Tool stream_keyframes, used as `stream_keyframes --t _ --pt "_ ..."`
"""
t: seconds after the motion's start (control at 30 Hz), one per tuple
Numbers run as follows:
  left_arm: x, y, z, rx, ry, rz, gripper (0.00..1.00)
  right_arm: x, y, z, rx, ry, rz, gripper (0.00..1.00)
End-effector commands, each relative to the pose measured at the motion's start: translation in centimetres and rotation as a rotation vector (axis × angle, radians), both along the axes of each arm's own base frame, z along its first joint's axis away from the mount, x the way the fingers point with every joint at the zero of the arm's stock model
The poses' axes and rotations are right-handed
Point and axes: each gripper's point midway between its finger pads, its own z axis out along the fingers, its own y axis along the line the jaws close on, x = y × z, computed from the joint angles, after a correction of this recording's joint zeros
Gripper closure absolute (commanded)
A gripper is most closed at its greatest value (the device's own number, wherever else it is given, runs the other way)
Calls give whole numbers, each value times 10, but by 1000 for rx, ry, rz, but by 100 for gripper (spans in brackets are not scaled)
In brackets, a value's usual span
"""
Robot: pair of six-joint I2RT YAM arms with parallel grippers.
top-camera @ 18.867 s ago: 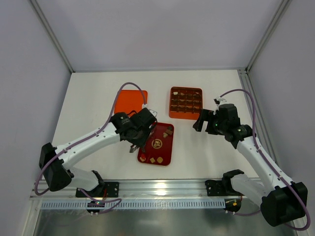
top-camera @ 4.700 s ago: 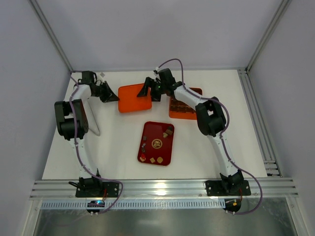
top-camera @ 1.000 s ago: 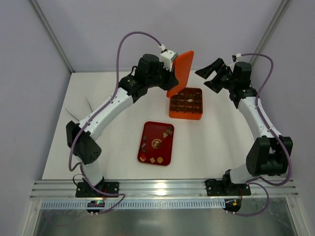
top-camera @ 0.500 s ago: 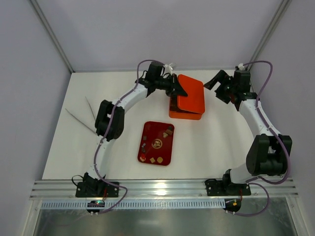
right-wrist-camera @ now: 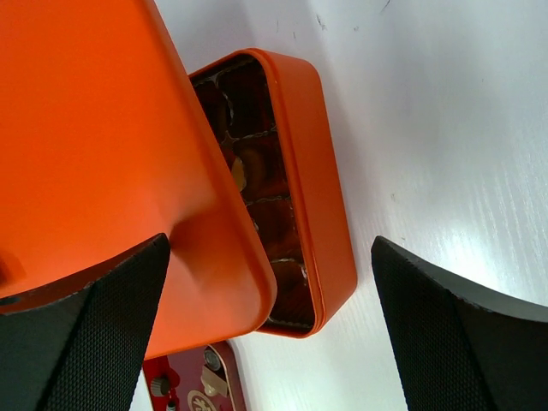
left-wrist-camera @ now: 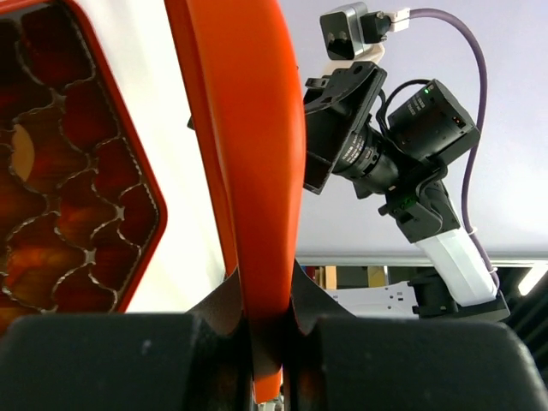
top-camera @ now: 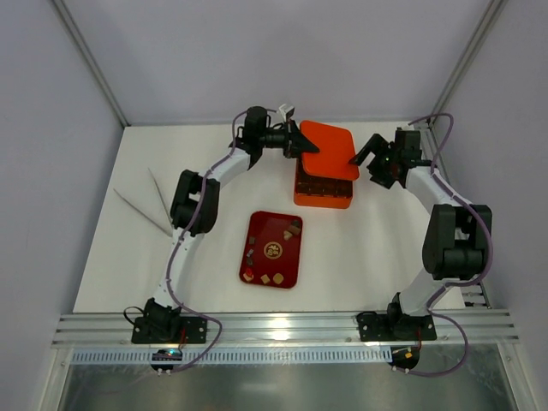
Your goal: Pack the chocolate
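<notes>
I should continue lowering the lid with my left gripper, because the orange lid's smooth top (top-camera: 330,147) faces up over the box. I should bring it down across the open brown cells (top-camera: 324,186) and let go there.
My left gripper (top-camera: 300,142) is shut on the edge of the orange lid (top-camera: 330,148), and the pinch shows in the left wrist view (left-wrist-camera: 265,342). The lid hangs tilted over the orange box (top-camera: 324,193), covering its back part. The box's brown cells are nearly all empty, but one holds a tan piece (right-wrist-camera: 240,171). My right gripper (top-camera: 370,163) is open and empty at the lid's right edge, with its fingers apart around the lid's corner (right-wrist-camera: 111,171) and the box (right-wrist-camera: 312,188). More pieces (top-camera: 272,250) lie on the dark red tray (top-camera: 287,265).
Two thin pale sticks (top-camera: 141,210) lie on the white table at the left. The tray sits in front of the box, mid-table. Metal frame posts stand at the back corners, and a rail (top-camera: 274,330) runs along the near edge.
The lid went from flat on the table left of the box to lying tilted over it. In the last half second it shifted slightly back, and my right gripper moved in to its right edge.
</notes>
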Motion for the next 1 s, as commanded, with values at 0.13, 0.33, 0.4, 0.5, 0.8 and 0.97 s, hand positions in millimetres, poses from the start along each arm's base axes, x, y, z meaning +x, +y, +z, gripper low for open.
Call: stream_keyframes --t 0.13,0.33,0.4,0.5,0.8,0.97 --pt "-6 3 14 -66 -28 -85 96 19 6 4 -11 -75 32 0" --pt "-11 6 -5 -50 10 -110 96 24 11 0 -1 -75 40 0" --pt "-12 5 -13 -42 25 -111 96 25 13 -1 0 -77 44 0" --pt "-12 6 -22 -33 36 -113 96 28 15 -2 4 -80 50 0" --pt "-12 12 -42 -10 76 -116 96 29 18 -13 7 -63 58 0" --pt "-14 14 -53 5 98 -122 95 30 19 -19 10 -53 57 0"
